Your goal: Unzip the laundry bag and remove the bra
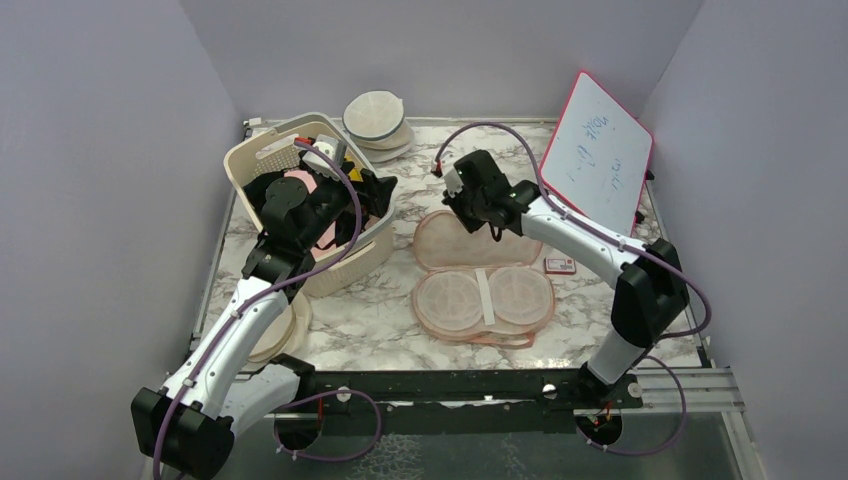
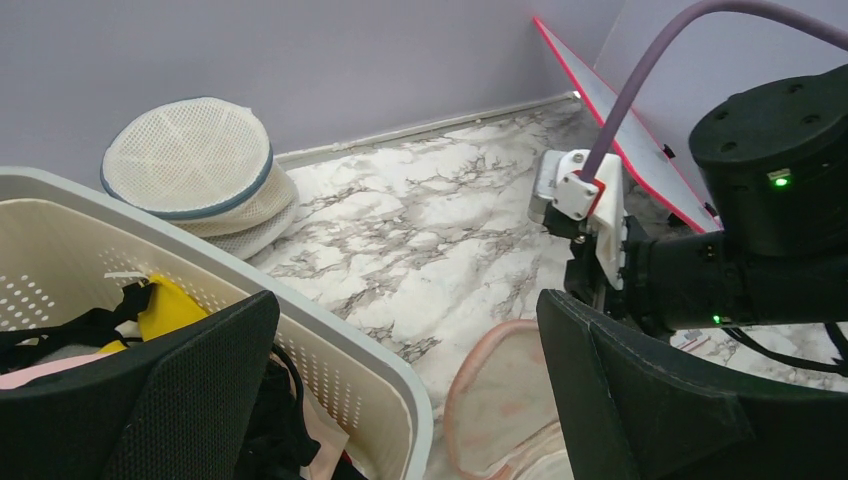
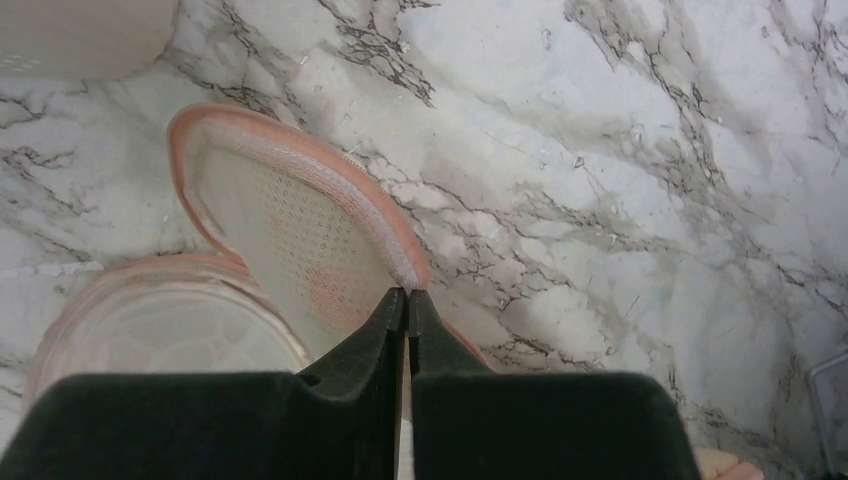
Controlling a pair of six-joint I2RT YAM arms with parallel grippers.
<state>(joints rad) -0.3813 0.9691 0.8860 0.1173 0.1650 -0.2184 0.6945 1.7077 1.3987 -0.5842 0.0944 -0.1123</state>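
My right gripper carries on folding the lid over until it covers the lobes, and then lets go. It is pinching the lid's far rim [image 3: 408,250], and both lobes [image 1: 450,302] lie clear.
The peach laundry bag [image 1: 484,302] lies unzipped on the marble table, its two pale mesh-lined lobes facing up. Its lid [image 1: 448,240] is folded back and lifted at the far rim. My right gripper [image 1: 470,212] is shut on that peach rim [image 3: 400,262], the fingertips pinching the edge in the right wrist view, where the gripper [image 3: 406,296] is central. My left gripper [image 1: 350,205] hangs open over the near corner of the basket, nothing between its fingers [image 2: 200,380]. Pale pink fabric [image 1: 300,186] that looks like the bra lies in the basket among black garments, partly hidden by the arm.
The cream slotted basket [image 1: 262,150] stands at back left, holding black, yellow and pink clothes [image 2: 150,305]. Cream-white domed cases [image 1: 377,118] are stacked behind it, another [image 1: 288,325] by my left arm. A red-framed whiteboard [image 1: 600,150] leans on the right wall, and a small red card [image 1: 560,265] lies below it.
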